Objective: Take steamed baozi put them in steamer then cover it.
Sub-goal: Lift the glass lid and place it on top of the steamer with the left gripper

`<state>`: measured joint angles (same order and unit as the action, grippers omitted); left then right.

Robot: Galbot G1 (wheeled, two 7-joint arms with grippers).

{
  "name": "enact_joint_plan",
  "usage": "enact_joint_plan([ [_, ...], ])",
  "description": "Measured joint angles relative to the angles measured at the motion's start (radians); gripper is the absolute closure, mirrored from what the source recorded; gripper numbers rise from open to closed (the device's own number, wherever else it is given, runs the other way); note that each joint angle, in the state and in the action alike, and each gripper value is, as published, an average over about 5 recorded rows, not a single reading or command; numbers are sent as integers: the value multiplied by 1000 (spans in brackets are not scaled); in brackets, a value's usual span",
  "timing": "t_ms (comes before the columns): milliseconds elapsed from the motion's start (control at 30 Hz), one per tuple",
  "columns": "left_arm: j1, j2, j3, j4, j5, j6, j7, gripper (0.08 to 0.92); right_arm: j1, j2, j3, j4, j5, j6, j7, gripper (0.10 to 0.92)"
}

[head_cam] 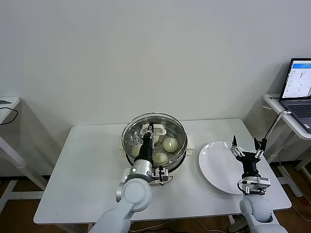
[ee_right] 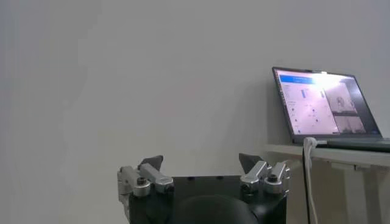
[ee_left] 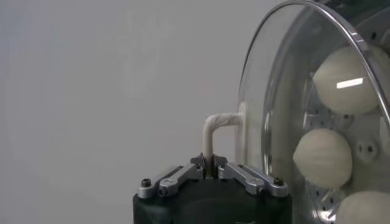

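Observation:
The glass cover (head_cam: 166, 119) is hanging level above the steamer's open rim (head_cam: 185, 149). My left gripper should carry on bringing the cover down until it rests on that rim, and then let go.
The steamer (head_cam: 180, 156) stands in the middle of the table. The clear glass cover (head_cam: 171, 125) lies over it. Three white baozi show through the glass, one of them on the right (head_cam: 170, 144); a fourth is hidden by my arm. My left gripper (head_cam: 151, 130) is shut on the cover's cream-white bar handle (ee_left: 211, 131). The left wrist view shows the left gripper (ee_left: 210, 168), the cover's glass (ee_left: 262, 115) and baozi (ee_left: 322, 157) behind it. My right gripper (head_cam: 248, 147) is open and empty above the white plate; it also shows in the right wrist view (ee_right: 201, 163).
An empty flat white plate (head_cam: 216, 167) lies at the right of the white table (head_cam: 82, 170). A side desk with an open laptop (head_cam: 299, 87) stands to the far right, and another desk edge (head_cam: 7, 104) to the far left.

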<state>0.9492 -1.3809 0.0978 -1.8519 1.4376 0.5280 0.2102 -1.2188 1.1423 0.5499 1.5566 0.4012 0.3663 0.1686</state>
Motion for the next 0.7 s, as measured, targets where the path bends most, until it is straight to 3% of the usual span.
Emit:
enact_joint_plan([
  [700, -7, -55, 7, 63, 31, -5, 7, 809, 12, -1, -8, -20, -19, 5, -10, 203],
])
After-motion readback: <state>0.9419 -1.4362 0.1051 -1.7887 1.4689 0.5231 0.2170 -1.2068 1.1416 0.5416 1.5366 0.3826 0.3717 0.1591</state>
